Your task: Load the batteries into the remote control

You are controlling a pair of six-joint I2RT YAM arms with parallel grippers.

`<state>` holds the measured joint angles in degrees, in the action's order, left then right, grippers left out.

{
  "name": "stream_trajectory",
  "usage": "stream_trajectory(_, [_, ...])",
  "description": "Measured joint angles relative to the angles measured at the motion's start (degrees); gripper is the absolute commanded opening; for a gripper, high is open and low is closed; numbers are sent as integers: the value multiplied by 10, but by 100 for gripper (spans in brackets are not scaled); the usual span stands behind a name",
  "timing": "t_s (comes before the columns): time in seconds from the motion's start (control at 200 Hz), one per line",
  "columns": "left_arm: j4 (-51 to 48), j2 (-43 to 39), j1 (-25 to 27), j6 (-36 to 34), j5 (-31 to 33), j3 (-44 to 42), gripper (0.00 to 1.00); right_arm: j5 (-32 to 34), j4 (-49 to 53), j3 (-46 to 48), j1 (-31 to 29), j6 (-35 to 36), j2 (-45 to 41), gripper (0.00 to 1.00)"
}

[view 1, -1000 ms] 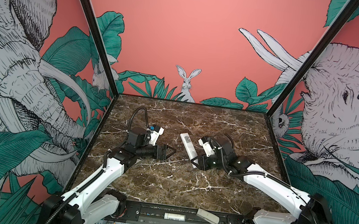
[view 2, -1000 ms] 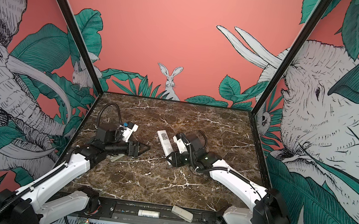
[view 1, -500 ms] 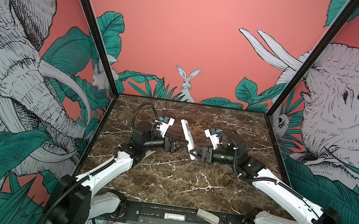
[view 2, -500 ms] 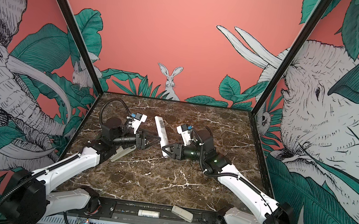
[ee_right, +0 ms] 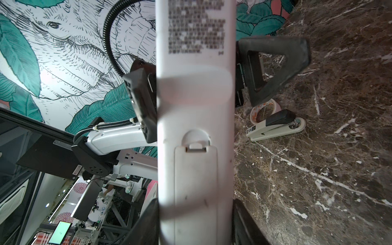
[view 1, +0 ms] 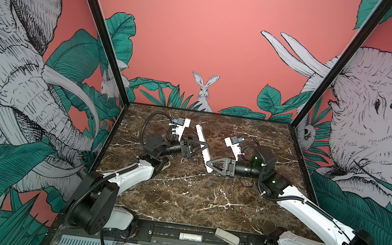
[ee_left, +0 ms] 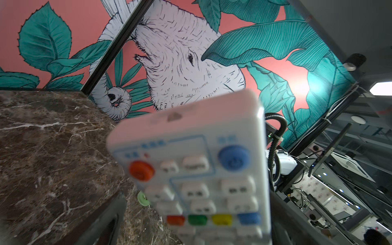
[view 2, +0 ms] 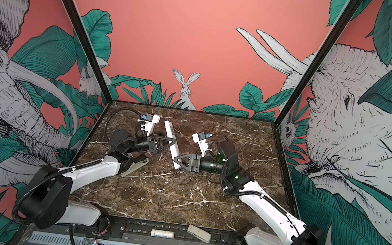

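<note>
The remote control's closed battery cover (ee_right: 196, 192) is facing my right gripper, so next my left gripper takes the remote control from its buttoned side (ee_left: 204, 188) and puts it down with the buttons up.
The white remote control (view 1: 203, 147) (view 2: 171, 142) hangs tilted above the marble table, clear of it in both top views. My right gripper (view 1: 210, 166) (ee_right: 196, 222) is shut on its near end, one finger (ee_right: 148, 220) on each long edge. Its plain back faces the right wrist view, where the battery cover (ee_right: 196, 180) is closed. My left gripper (view 2: 170, 143) (ee_left: 197, 222) is open and straddles the remote control's middle. The buttoned face (ee_left: 197, 169) fills the left wrist view, with a gap to one finger (ee_left: 114, 212). The batteries show in no view.
A grey-and-black stapler (ee_right: 275, 127) (view 2: 135, 166) lies on the table under my left arm, beside a round orange-and-white object (ee_right: 263, 110). A white cylinder (view 1: 191, 236) and a grey block (view 1: 226, 236) rest on the front rail. Patterned walls close three sides.
My right gripper has raised the remote control off the table and tilted it up. My left gripper has risen and moved right until its open jaws straddle the remote control.
</note>
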<state>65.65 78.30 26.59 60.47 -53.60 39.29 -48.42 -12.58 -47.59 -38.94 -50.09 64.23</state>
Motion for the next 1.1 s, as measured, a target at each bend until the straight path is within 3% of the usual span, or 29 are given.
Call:
stream_trajectory(0.33, [34, -30, 0, 13, -11, 0, 90, -8, -10, 3, 0, -8, -4, 19])
stream_trajectory(0.52, [13, -47, 0, 1, -13, 0, 61, -20, -33, 7, 0, -11, -4, 20])
stream_trajectory(0.73, [-16, -57, 1, 27, -12, 0, 46, -26, -51, 16, 1, 6, -3, 20])
stream_trajectory(0.86, [-25, -61, 1, 27, -12, 0, 29, -27, -51, 16, 1, 8, -3, 22])
stream_trajectory(0.955, [-35, -66, 1, 23, -12, 0, 22, -27, -51, 16, 1, 11, -3, 29])
stream_trajectory(1.1, [-98, -86, 1, -8, -12, 2, 12, -28, -51, 22, 3, 19, -2, 54])
